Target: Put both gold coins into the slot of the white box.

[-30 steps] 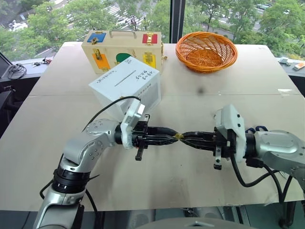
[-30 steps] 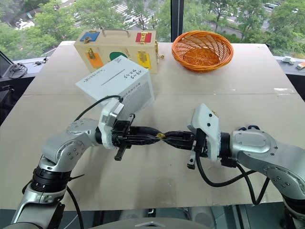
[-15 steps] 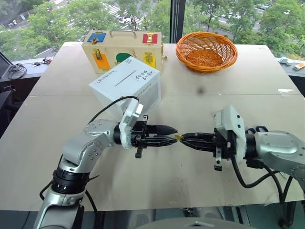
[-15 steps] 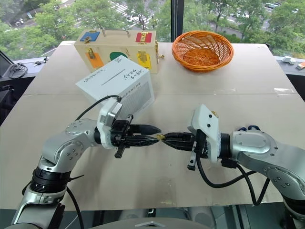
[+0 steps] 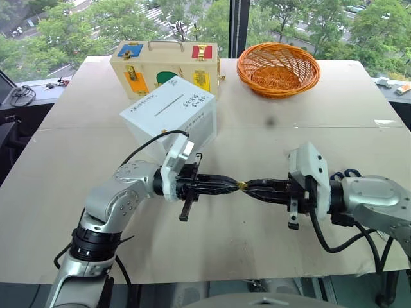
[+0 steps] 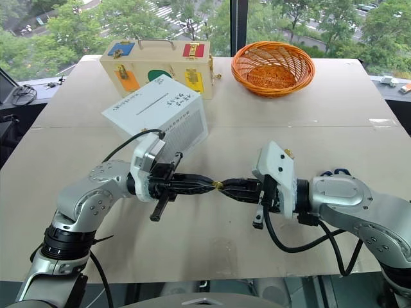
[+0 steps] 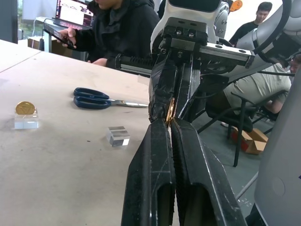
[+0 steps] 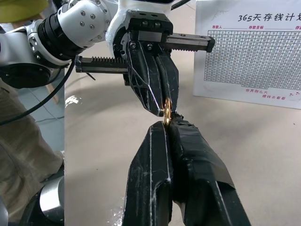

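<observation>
Next, my right gripper opens before my left gripper inserts the coin, since both grippers are shut on the same gold coin (image 5: pixel 242 185) and the slot (image 5: pixel 169 104) is nearer my left gripper.
My two grippers meet tip to tip above the table's middle. One gold coin (image 5: pixel 241 185) stands on edge between them. My left gripper (image 5: pixel 235 185) is shut on it from one side and my right gripper (image 5: pixel 248 186) is shut on it from the other; the same coin (image 8: pixel 166 111) gleams at the joined tips in the right wrist view. The other gold coin (image 7: pixel 25 108) sits on a small clear holder on the table. The white box (image 5: pixel 170 115) stands turned at an angle behind my left arm, its slot (image 5: pixel 168 106) facing up.
A wooden case (image 5: pixel 164 64) with coloured panels stands behind the box, an orange basket (image 5: pixel 278 67) at the back right. Blue scissors (image 7: pixel 94 99) and an empty clear holder (image 7: pixel 118 135) lie on the table. People sit beyond the table's edge.
Half a second ago my left gripper's fingers stood spread around the coin's edge; they have now closed on it. Neither arm has shifted.
</observation>
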`<state>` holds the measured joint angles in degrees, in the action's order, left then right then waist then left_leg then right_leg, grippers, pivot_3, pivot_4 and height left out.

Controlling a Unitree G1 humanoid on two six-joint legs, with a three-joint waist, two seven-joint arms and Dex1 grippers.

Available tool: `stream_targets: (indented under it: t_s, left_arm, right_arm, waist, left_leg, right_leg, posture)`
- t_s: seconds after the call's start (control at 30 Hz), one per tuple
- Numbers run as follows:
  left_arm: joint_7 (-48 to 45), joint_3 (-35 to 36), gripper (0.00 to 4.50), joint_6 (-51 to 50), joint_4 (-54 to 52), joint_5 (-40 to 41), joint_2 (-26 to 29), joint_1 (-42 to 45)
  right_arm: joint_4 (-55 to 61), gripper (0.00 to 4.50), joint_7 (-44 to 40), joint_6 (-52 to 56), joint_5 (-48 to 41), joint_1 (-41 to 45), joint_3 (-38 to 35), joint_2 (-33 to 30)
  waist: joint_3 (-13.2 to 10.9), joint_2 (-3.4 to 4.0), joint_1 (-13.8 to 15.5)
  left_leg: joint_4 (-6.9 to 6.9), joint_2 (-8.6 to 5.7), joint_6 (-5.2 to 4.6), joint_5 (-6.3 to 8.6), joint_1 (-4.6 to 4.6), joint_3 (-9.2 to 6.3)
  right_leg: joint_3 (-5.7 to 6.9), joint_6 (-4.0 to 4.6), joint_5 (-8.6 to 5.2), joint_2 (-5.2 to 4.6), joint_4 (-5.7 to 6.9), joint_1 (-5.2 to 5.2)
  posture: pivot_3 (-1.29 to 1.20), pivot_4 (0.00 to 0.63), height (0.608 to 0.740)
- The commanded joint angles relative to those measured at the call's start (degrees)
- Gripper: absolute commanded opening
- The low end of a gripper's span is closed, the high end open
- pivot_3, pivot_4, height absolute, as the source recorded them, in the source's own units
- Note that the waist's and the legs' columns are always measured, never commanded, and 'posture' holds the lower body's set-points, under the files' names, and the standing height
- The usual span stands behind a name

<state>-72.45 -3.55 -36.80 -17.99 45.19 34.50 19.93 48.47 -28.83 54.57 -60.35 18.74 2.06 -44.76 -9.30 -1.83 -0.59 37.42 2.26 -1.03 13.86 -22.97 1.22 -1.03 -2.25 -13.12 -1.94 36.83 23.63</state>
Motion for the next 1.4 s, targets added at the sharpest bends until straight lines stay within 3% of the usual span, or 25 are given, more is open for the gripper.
stream_targets:
  t_s: [0.03,0.27,0.4,0.6,0.77,0.87,1.03,1.2,1.4]
  left_arm:
    - [0.3,-0.3,0.02,-0.2,-2.4,1.3,-0.4,0.3]
    - [0.9,0.5,0.02,-1.5,-2.4,2.1,-0.4,0.6]
    - [1.6,1.3,0.0,-2.0,-2.4,2.4,-0.3,0.8]
    - [4.5,4.3,0.0,-3.0,-3.3,4.3,0.7,0.3]
    - [11.7,10.1,0.0,-4.3,-7.6,7.0,1.7,-0.6]
    - [17.5,13.8,0.0,-4.5,-11.2,8.2,2.3,-0.4]
    - [30.1,19.5,0.0,-5.8,-15.0,7.0,4.6,3.6]
    - [41.4,21.4,0.0,-16.3,-5.2,4.8,13.4,15.4]
    - [34.4,13.4,0.0,-19.9,11.5,-0.8,20.7,24.0]
  right_arm:
    - [1.3,0.0,-1.4,-1.4,-0.4,1.0,0.9,0.5]
    - [0.4,0.0,-1.7,-1.6,0.2,1.1,0.6,1.1]
    - [-0.4,1.24,-1.9,-1.8,-2.3,0.9,-1.6,1.6]
    - [0.4,4.07,-2.0,-2.8,-1.6,-2.5,-7.3,-2.8]
    - [2.9,4.07,-3.4,-6.2,2.7,-9.6,-14.8,-7.1]
    - [2.8,4.07,-3.2,-8.8,2.5,-12.6,-18.1,-6.0]
    - [1.2,4.07,-3.4,-10.4,3.3,-12.3,-18.9,-6.3]
    - [-0.7,4.07,-4.4,-11.7,4.1,-9.2,-17.7,-6.2]
    - [-2.3,4.07,-4.4,-14.1,4.0,-5.4,-16.4,-3.5]
  waist:
    - [0.0,0.0,0.0]
    - [0.0,0.0,0.0]
    - [0.0,0.0,0.0]
    - [0.0,0.0,0.1]
    - [0.0,-0.01,0.1]
    - [0.0,-0.05,0.0]
    - [-0.1,-0.1,0.0]
    - [-0.1,-0.21,0.0]
    - [-0.2,-0.18,0.0]
  left_leg:
    - [0.0,0.0,0.0,0.0,0.0,0.0]
    - [0.0,0.0,0.0,0.0,0.0,0.0]
    - [0.0,0.0,0.0,0.0,0.0,0.0]
    - [0.0,0.0,0.0,0.0,-0.01,0.0]
    - [-0.01,0.01,0.0,0.0,-0.03,-0.02]
    - [-0.01,0.02,0.0,0.0,-0.01,-0.01]
    - [0.02,0.02,0.0,0.0,0.03,0.01]
    - [0.05,0.0,0.01,-0.01,0.06,-0.01]
    - [-0.04,-0.01,0.01,0.0,0.03,0.05]
  right_leg:
    - [0.0,0.0,0.0,0.0,0.0,0.0]
    - [0.0,-0.01,-0.01,0.0,0.0,0.0]
    - [0.0,-0.02,-0.01,0.0,0.0,0.0]
    - [0.0,-0.02,0.0,-0.01,-0.01,0.0]
    - [0.02,-0.07,0.01,-0.01,-0.01,0.01]
    - [0.01,-0.15,-0.03,0.0,-0.01,0.0]
    - [-0.02,-0.16,-0.05,0.02,0.0,-0.01]
    - [-0.01,-0.2,-0.04,0.04,0.04,-0.04]
    - [0.02,-0.35,0.06,0.04,0.01,0.01]
  posture:
    - [0.0,0.15,0.74]
    - [0.0,0.15,0.74]
    - [0.0,0.15,0.74]
    - [0.0,0.15,0.74]
    - [0.0,0.15,0.74]
    - [0.0,0.15,0.74]
    - [0.0,0.15,0.74]
    - [0.0,0.15,0.74]
    - [0.0,0.15,0.74]
